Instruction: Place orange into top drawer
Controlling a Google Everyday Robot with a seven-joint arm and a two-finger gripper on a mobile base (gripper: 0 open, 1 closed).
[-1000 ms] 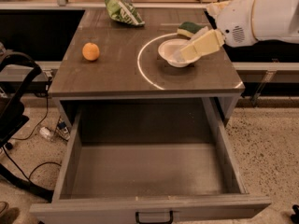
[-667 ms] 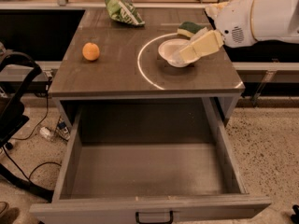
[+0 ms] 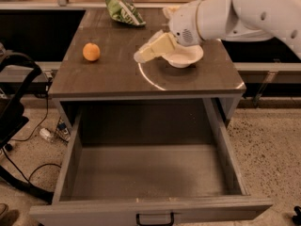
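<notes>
I should keep moving my gripper across the tabletop and close [image 3: 91, 52] it around the orange, with the orange standing clear of the chip bag and the top drawer open [image 3: 147, 154].
The orange [image 3: 91, 52] sits on the left part of the dark tabletop [image 3: 117, 74]. The top drawer [image 3: 150, 173] is pulled wide open below the table and its grey box is empty; its black handle [image 3: 154, 219] shows at the bottom edge. My gripper [image 3: 139, 57] reaches in from the right on a white arm, hovering above the table's middle, to the right of the orange and apart from it. It holds nothing that I can see.
A white bowl [image 3: 183, 56] stands just behind the gripper on the right. A green chip bag [image 3: 123, 12] lies at the table's back. Black cables and a dark frame [image 3: 19, 121] stand on the floor to the left.
The arm has swung left: the gripper moved from over the bowl at the right to above the table's middle, nearer the orange. The orange and drawer have not moved.
</notes>
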